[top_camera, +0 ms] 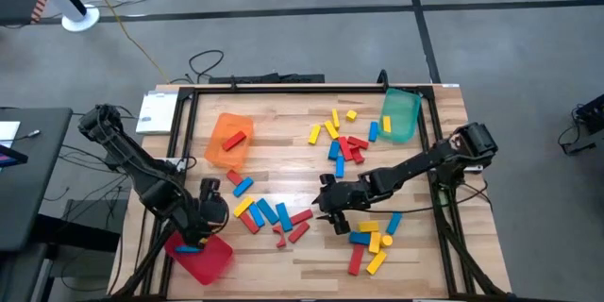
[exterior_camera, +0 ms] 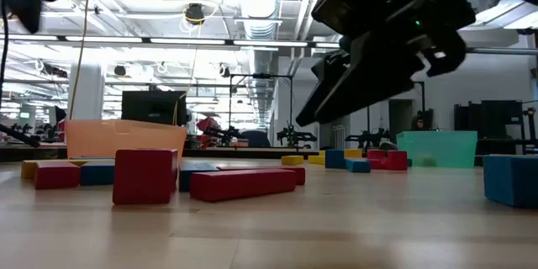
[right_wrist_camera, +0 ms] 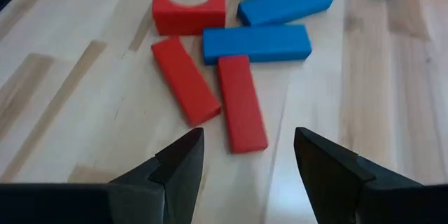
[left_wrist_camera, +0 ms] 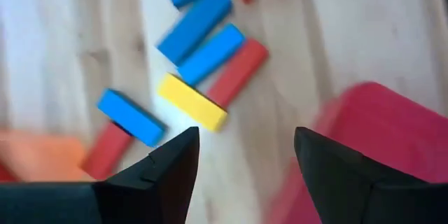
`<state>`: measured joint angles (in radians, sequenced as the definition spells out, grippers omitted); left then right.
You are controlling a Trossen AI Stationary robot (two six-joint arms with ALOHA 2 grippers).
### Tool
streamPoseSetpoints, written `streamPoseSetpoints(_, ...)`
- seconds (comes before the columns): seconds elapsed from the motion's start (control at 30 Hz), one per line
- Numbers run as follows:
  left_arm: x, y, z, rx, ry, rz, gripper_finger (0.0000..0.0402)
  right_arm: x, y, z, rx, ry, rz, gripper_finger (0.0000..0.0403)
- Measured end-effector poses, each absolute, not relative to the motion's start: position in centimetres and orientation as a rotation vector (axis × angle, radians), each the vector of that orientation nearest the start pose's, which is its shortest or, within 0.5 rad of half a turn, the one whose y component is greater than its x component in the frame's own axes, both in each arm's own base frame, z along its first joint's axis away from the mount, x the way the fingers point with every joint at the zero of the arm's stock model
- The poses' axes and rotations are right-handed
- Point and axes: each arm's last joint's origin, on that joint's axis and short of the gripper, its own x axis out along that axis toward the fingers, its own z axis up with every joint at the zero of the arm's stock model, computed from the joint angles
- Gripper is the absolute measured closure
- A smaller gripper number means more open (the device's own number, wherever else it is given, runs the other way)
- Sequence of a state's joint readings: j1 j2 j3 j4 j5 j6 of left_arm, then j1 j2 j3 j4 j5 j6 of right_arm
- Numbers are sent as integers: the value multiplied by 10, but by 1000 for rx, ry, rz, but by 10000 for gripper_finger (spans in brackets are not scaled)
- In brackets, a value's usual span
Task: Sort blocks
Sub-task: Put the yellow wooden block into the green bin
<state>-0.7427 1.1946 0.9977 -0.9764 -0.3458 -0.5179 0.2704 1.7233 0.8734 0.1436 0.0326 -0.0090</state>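
Note:
I should have my left gripper pass the middle group's yellow block (top_camera: pixel 243 207) to my right gripper, because the block lies near my left gripper and far from the green tray (top_camera: pixel 401 113).
Red, blue and yellow blocks lie flat on the wooden table in three loose groups: a middle one (top_camera: pixel 269 215), a far one (top_camera: pixel 342 137) and one near the right (top_camera: pixel 373 238). My left gripper (top_camera: pixel 209 211) hovers open between the middle group and the red tray (top_camera: pixel 215 262), holding nothing (left_wrist_camera: pixel 245 143). My right gripper (top_camera: pixel 332 213) stands open over bare wood just right of the middle group, also holding nothing (right_wrist_camera: pixel 248 143). Ahead of it lie two red bars (right_wrist_camera: pixel 241 101), a blue bar (right_wrist_camera: pixel 256 43) and a red arch block (right_wrist_camera: pixel 189 10).
An orange tray (top_camera: pixel 228 142) with a red block in it sits at the far left. A green tray (top_camera: pixel 400 113) stands at the far right. A blue block (top_camera: pixel 189 246) lies in the red tray. A black frame (top_camera: pixel 283 87) borders the table.

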Motion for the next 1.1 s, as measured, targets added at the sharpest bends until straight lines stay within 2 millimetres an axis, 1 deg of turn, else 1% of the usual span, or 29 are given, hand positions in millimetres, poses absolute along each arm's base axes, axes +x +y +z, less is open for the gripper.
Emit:
streamPoseSetpoints(0.2, 174, -121, 273, 222, 1014, -5, 173, 330, 87, 158, -136, 687, 230, 163)
streamPoseSetpoints(0.27, 177, -117, 273, 234, 1007, 15, 173, 331, 84, 155, -139, 705, 218, 163)
streamPoseSetpoints(0.4, 184, -110, 274, 260, 978, 59, 173, 328, 71, 147, -156, 788, 136, 163)
streamPoseSetpoints(0.5, 189, -105, 275, 273, 954, 80, 173, 326, 60, 148, -180, 825, 33, 163)
streamPoseSetpoints(0.63, 193, -100, 274, 278, 947, 94, 173, 326, 49, 152, -168, 820, -4, 163)
streamPoseSetpoints(0.73, 194, -98, 264, 276, 968, 75, 173, 327, 49, 153, -141, 815, 46, 163)
streamPoseSetpoints(0.83, 193, -97, 250, 249, 1010, 22, 173, 326, 57, 154, -118, 810, 129, 163)
streamPoseSetpoints(0.93, 191, -95, 232, 212, 1057, -23, 173, 325, 65, 154, -124, 809, 160, 163)
streamPoseSetpoints(1.03, 194, -90, 222, 73, 1082, -27, 173, 325, 68, 155, -126, 794, 168, 163)
streamPoseSetpoints(1.1, 197, -84, 216, -41, 1112, 4, 173, 326, 68, 155, -125, 783, 168, 163)
